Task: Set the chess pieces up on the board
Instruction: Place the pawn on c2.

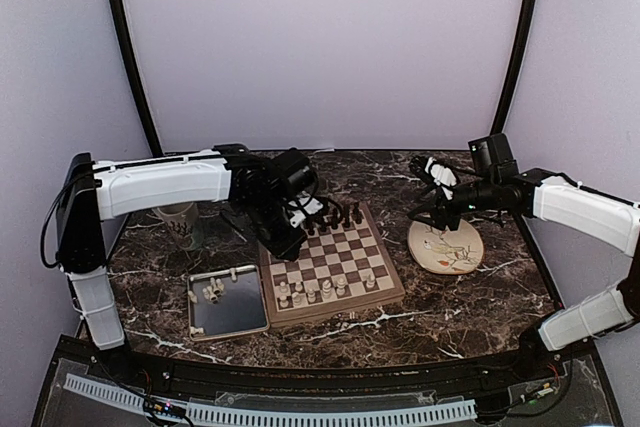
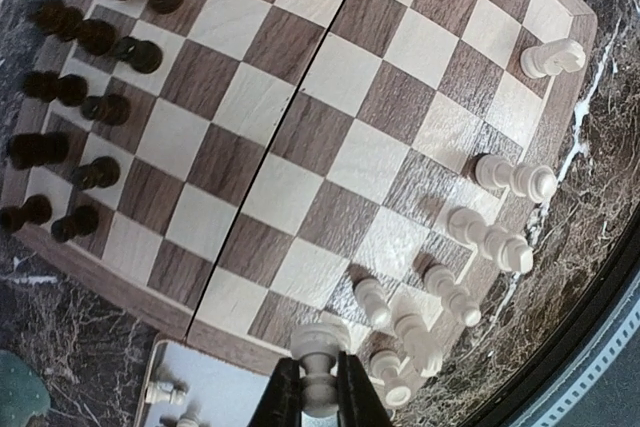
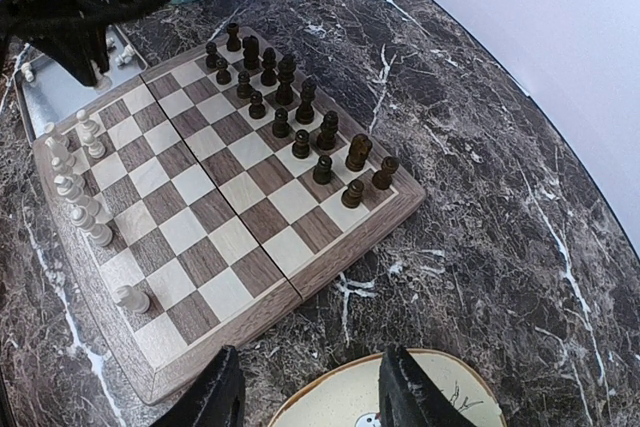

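I should keep moving my left gripper to the light square next to the standing pawns, because that square is free and the cream-white pawn is upright. I should let go once the cream-white pawn's base is resting.
My left gripper is shut on a cream-white chess piece, held just over the near left edge of the board. From above, that gripper hangs at the board's left side. Dark pieces fill the far rows. Several white pieces stand along the near edge. More white pieces lie in the grey tray. My right gripper is open with nothing between its fingers, above the marble to the right of the board.
A round floral plate lies right of the board, under my right gripper; its rim shows in the right wrist view. A mug stands behind the tray at the left. The table is dark marble.
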`<action>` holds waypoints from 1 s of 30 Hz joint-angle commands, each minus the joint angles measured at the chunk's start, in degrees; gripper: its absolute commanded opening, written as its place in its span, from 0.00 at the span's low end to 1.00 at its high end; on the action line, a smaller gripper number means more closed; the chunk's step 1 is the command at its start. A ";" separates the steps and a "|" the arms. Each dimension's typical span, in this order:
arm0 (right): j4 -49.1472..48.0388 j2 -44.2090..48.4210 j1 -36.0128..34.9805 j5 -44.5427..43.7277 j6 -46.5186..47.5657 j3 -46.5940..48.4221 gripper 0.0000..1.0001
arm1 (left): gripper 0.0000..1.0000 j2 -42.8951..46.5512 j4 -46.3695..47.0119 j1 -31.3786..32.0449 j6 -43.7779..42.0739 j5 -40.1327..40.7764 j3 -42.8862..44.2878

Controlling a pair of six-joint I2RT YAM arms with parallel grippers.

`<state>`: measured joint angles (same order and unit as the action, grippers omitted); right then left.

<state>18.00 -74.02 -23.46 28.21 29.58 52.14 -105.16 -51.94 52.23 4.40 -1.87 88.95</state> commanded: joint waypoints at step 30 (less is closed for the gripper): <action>-1.75 1.29 0.16 -1.22 0.99 -1.34 0.47 | 0.08 -13.63 -1.52 3.14 -7.22 -5.40 7.74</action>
<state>17.96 -73.91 -23.46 27.11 30.00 51.37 -118.39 -52.25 54.94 -2.20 -6.66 95.55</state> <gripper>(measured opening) 0.470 0.113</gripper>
